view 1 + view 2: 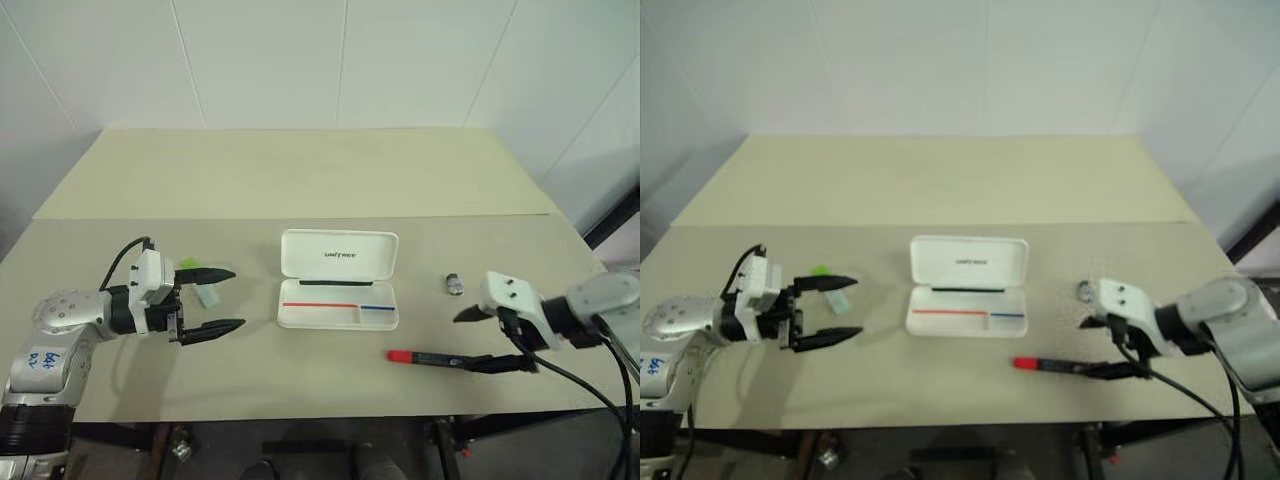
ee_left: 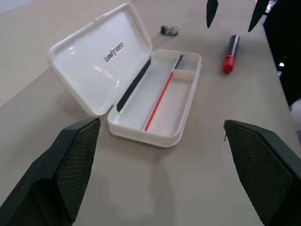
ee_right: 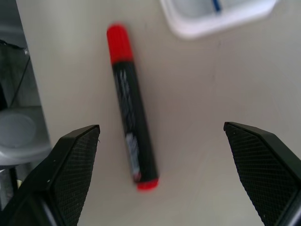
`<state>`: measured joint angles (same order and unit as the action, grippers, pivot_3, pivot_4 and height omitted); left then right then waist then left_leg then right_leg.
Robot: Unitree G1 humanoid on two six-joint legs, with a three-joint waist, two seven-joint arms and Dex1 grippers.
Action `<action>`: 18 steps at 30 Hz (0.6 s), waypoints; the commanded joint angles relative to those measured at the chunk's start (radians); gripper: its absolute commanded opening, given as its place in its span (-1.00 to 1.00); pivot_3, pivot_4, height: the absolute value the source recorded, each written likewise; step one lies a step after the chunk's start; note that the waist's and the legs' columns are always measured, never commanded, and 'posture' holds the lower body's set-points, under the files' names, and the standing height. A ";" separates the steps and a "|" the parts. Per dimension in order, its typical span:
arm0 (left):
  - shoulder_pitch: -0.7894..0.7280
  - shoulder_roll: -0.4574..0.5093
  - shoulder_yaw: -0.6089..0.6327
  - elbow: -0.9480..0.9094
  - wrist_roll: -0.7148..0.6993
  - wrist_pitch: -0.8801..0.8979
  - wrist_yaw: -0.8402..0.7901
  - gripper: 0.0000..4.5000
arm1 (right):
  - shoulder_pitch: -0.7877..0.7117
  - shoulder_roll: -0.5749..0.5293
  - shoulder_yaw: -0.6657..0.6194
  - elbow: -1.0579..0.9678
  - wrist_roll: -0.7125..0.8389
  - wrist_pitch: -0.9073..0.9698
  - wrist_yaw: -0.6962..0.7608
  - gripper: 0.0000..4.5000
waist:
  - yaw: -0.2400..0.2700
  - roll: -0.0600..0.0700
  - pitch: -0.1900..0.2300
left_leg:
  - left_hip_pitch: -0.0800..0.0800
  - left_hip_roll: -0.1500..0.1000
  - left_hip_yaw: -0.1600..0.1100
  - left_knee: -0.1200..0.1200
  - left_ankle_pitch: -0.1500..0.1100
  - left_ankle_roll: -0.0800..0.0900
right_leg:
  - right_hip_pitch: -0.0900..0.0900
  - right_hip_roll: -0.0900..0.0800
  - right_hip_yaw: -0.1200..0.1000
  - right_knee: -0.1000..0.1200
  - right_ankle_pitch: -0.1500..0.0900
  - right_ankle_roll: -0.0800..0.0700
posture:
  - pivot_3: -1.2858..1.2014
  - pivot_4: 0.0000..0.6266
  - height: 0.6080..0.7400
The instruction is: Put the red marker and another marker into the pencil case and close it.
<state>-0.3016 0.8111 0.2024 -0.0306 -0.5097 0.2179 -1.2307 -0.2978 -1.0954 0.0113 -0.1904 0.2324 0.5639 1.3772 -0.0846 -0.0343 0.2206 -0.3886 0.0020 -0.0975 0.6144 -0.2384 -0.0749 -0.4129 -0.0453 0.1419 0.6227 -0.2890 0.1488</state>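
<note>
My gripper will lower the red marker [image 1: 430,359], and the marker will lie flat in the space [image 1: 338,293] behind the red and blue stripes, because that space runs the length of the pencil case.
The white pencil case [image 1: 290,316] lies open at the table's middle, its lid [image 1: 338,255] tipped back and a red and a blue stripe inside. The red marker [image 1: 425,357], black-barrelled, lies flat to the right of the case near the front edge. My right gripper [image 1: 460,341] hovers open over its right end; in the right wrist view the red marker [image 3: 131,103] lies between the spread fingers, nearer one. The green-capped marker [image 1: 205,290] lies left of the case, just behind my open left gripper [image 1: 238,298], which points toward the pencil case [image 2: 155,103].
A small grey and black object [image 1: 454,283] sits right of the case. The beige table [image 1: 320,180] stretches far back to the white wall. Its front edge runs close to the red marker and both grippers.
</note>
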 commanded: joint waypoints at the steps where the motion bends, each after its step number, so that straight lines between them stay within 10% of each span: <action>1: -0.031 0.029 -0.011 -0.009 -0.013 0.008 -0.043 1.00 | 0.057 -0.006 -0.052 0.034 0.001 -0.063 -0.035 0.98 | 0.000 0.000 0.000 | 0.000 0.000 0.001 0.000 0.000 0.000 | 0.000 0.000 0.001 0.000 0.000 0.000 | 0.03 -0.52 1.00; 9: -0.076 0.035 -0.021 -0.001 -0.007 0.018 -0.064 1.00 | 0.099 0.035 -0.020 0.072 -0.003 -0.117 -0.090 0.98 | 0.000 0.000 0.000 | 0.000 0.000 0.001 0.002 0.000 0.000 | 0.000 0.000 0.002 0.000 0.000 0.000 | 0.03 -0.52 1.00; 18: -0.078 0.033 -0.014 -0.002 0.001 0.015 -0.058 1.00 | 0.076 0.073 0.017 0.054 0.000 -0.127 -0.104 -0.26 | 0.002 0.000 0.000 | 0.000 0.000 0.001 0.002 0.000 0.000 | 0.001 0.001 0.001 0.000 0.000 0.001 | 0.03 -0.52 1.00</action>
<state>-0.3692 0.8285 0.1763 -0.0233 -0.5063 0.2396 -1.2898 -0.2174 -1.0321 0.0191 -0.1130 0.2224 0.4519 1.2716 -0.0830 -0.0343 0.2206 -0.3884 0.0023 -0.0969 0.6160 -0.2381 -0.0745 -0.4123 -0.0447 0.1431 0.6227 -0.2888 0.1494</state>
